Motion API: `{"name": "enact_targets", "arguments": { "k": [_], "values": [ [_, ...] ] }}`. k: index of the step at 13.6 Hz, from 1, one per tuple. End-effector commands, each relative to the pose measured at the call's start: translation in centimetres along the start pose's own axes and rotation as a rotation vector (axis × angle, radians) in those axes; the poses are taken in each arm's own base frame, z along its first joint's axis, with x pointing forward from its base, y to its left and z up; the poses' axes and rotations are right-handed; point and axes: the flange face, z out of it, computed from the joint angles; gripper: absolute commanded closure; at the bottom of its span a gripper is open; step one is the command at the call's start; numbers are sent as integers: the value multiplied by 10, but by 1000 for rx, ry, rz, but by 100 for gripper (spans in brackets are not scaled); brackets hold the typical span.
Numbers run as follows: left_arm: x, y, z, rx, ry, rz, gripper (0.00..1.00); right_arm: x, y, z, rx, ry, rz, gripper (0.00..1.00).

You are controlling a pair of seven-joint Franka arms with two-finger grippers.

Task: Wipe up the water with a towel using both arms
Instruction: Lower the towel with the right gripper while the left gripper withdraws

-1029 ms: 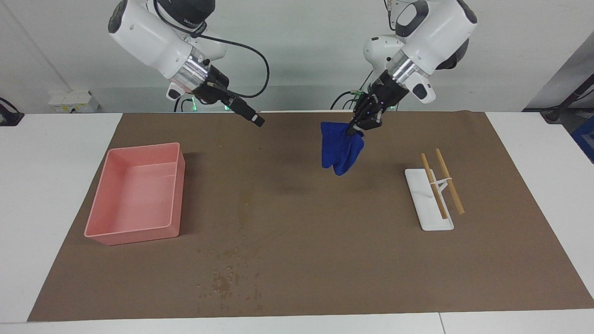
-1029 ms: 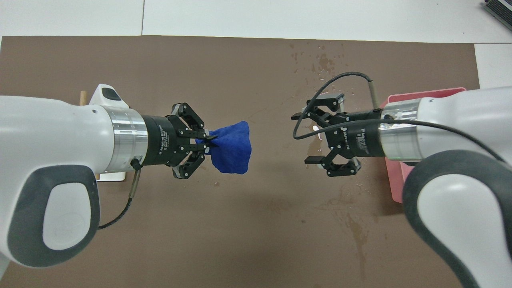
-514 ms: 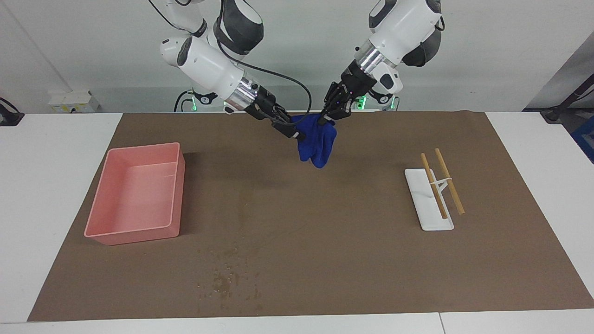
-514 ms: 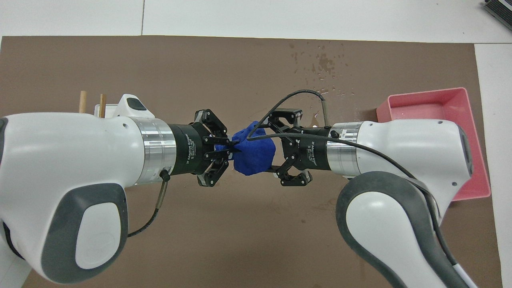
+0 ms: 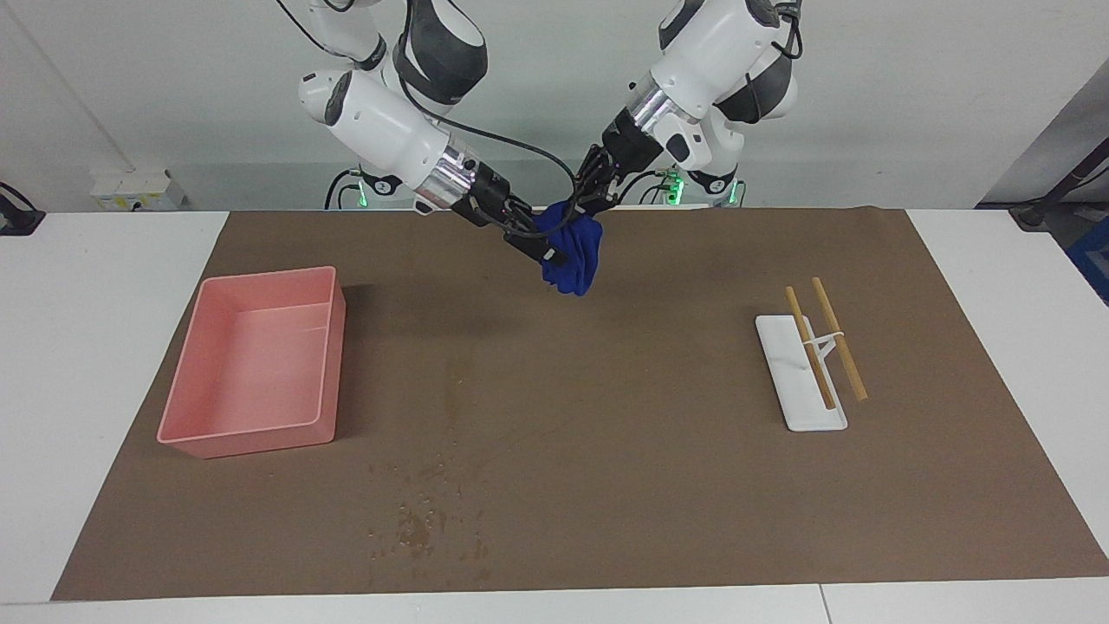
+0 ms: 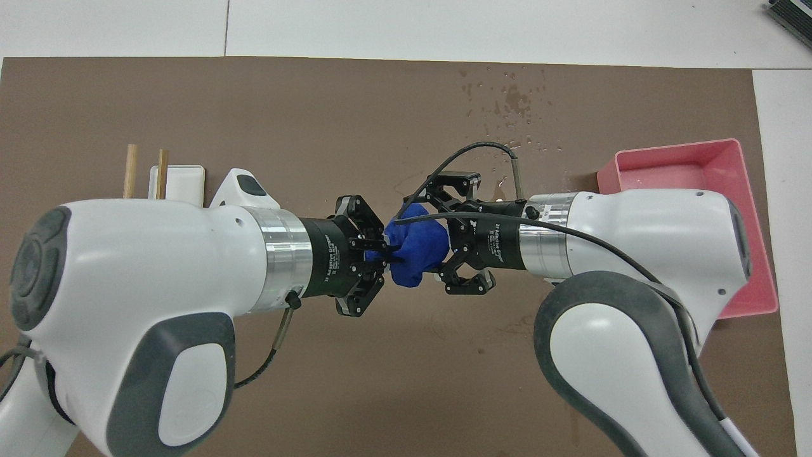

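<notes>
A dark wet edge [image 6: 500, 189] shows beside my right gripper, so I should expect more water hidden there when I pull the blue towel [image 6: 419, 245] away.
The blue towel [image 5: 572, 260] hangs bunched in the air over the brown mat [image 5: 650, 485], near the robots' edge. My left gripper [image 5: 582, 208] is shut on its top; in the overhead view the gripper [image 6: 388, 249] pinches the towel [image 6: 415, 254] from the side. My right gripper [image 5: 548, 247] is open, its fingers on either side of the towel, also seen from overhead [image 6: 422, 244]. The water [image 5: 424, 520] is scattered droplets on the mat's edge farthest from the robots, also seen from overhead [image 6: 514, 101]. A faint wet streak [image 5: 455, 381] lies nearer to the robots.
A pink tray [image 5: 251, 360] stands on the mat toward the right arm's end, also seen from overhead [image 6: 685, 168]. A white stand with two wooden sticks [image 5: 810, 364] lies toward the left arm's end, partly under the left arm from overhead [image 6: 174, 184].
My left gripper has carried the towel toward the right arm's end. My right gripper has come in to the towel and now straddles it.
</notes>
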Motion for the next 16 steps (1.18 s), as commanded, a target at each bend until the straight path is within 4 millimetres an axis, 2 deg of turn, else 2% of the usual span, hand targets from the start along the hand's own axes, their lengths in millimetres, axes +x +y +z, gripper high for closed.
{"name": "enact_targets", "arguments": {
  "k": [1,4,8,10,11,12,13,15,16],
  "values": [
    [-4,-8,-7,-33,-23,-17,100,-4,0,0,14,-15,3,100],
    [-2,-4,-7,-75,-31,-36,100,-6,1,1,1,-12,-27,100],
    [2,0,-10,-92,-30,-42,100,-5,22,8,-246,98,-415,100],
    [4,1,-10,-91,-26,-31,100,3,33,6,-382,121,-646,100],
    [4,3,-12,-96,-21,-30,21,8,37,4,-445,141,-744,100],
    [6,5,-13,-99,-14,-29,0,15,41,3,-513,160,-843,100],
    [7,5,-13,-104,11,-6,0,23,44,1,-581,174,-958,100],
    [16,8,-15,-110,106,69,0,38,47,6,-652,174,-1082,100],
    [29,13,-20,-113,158,101,0,48,49,12,-685,170,-1126,100]
  ]
}}
